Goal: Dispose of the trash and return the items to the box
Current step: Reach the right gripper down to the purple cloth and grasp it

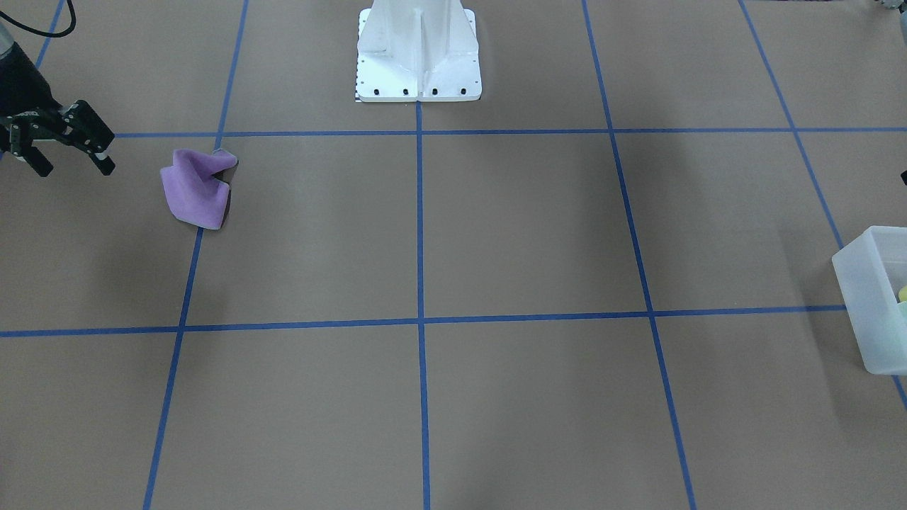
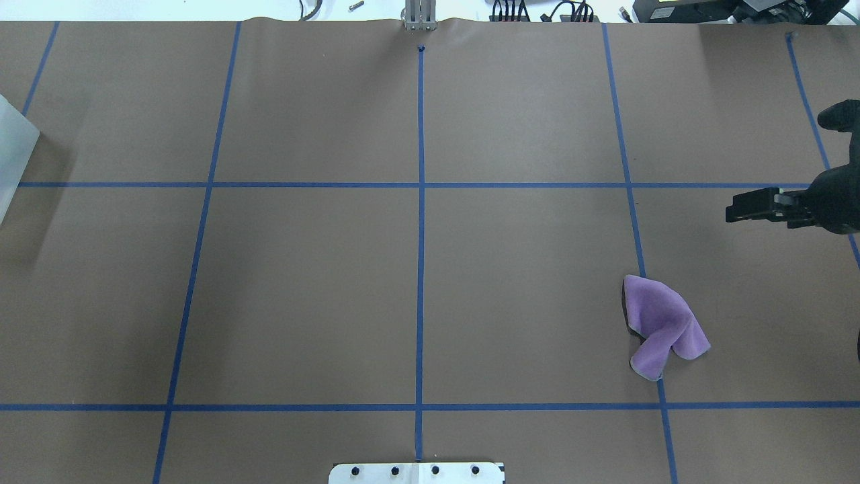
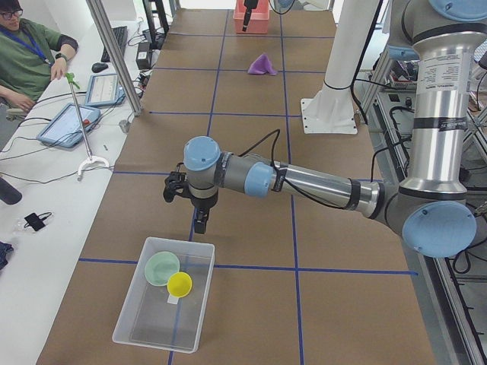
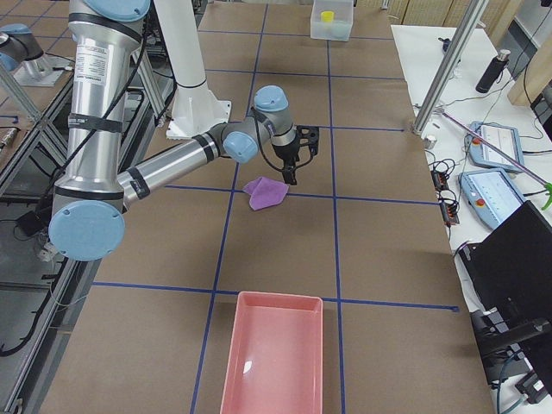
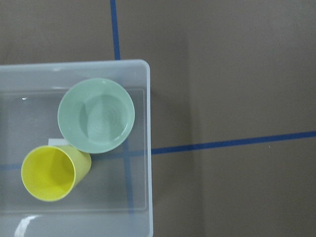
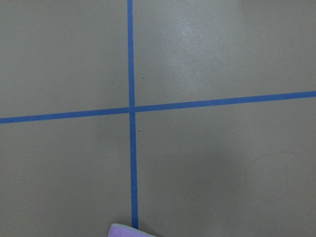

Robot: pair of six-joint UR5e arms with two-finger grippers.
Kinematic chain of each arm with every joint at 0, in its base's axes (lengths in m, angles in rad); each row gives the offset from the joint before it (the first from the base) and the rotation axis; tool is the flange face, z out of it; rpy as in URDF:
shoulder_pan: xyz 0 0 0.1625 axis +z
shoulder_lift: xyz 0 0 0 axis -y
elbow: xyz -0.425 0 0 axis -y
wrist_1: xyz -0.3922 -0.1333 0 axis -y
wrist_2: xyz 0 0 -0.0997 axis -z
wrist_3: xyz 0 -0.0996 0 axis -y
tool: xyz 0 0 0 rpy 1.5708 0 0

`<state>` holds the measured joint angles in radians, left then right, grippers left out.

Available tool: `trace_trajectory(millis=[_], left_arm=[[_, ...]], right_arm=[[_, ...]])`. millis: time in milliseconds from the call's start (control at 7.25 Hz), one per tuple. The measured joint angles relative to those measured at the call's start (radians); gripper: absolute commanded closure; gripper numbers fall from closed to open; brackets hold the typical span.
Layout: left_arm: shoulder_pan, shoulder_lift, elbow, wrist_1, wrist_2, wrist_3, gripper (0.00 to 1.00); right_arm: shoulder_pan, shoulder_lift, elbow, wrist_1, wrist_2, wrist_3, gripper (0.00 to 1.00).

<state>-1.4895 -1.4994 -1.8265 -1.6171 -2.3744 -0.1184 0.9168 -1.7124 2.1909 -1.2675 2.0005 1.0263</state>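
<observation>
My right gripper will have the purple cloth (image 1: 196, 195) drooping from it when I carry the cloth, because the cloth lies crumpled with a soft corner folded over.
The frosted-white box (image 3: 125, 323) stands at the table's left end and holds the mint-green bowl (image 3: 161, 268) and the yellow cup (image 3: 180, 284). In the left wrist view the bowl (image 5: 96, 116) sits upright and the cup (image 5: 49, 173) stands upright beside it inside the box (image 5: 148, 148). My left gripper (image 3: 199, 222) hangs just past the box's end. It shows in the exterior left view, but I cannot tell whether it is open or shut. My right gripper (image 1: 74, 168) is open and empty, above the table beside a crumpled purple cloth (image 1: 198, 188).
The purple cloth (image 2: 662, 323) lies on a blue tape line on the right half. A pink tray (image 4: 276, 354) stands at the table's right end. The white robot base (image 1: 418, 64) is at the middle of the near edge. An operator sits beside the table (image 3: 30, 53).
</observation>
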Motion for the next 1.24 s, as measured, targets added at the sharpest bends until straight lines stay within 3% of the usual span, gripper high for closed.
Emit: trace_trajectory(millis=[552,828,966,1103,1241], left_arm=[[-0.022,0.067,-0.027,-0.031,-0.003,0.039,0.01],[-0.023,0.065,-0.028,-0.034,-0.003,0.040,0.01],[-0.023,0.064,-0.028,-0.035,-0.003,0.040,0.01],[-0.023,0.063,-0.028,-0.036,-0.004,0.040,0.01],[-0.023,0.062,-0.027,-0.037,-0.004,0.040,0.01]], right_arm=[[-0.387,-0.004,0.012,-0.003,-0.367,0.294,0.01],[-0.477,-0.041,0.012,-0.002,-0.455,0.335,0.10],[-0.497,-0.068,0.013,0.001,-0.476,0.339,0.32],[-0.516,-0.084,0.013,0.002,-0.492,0.350,0.74],[-0.539,-0.093,0.014,0.003,-0.507,0.375,0.99]])
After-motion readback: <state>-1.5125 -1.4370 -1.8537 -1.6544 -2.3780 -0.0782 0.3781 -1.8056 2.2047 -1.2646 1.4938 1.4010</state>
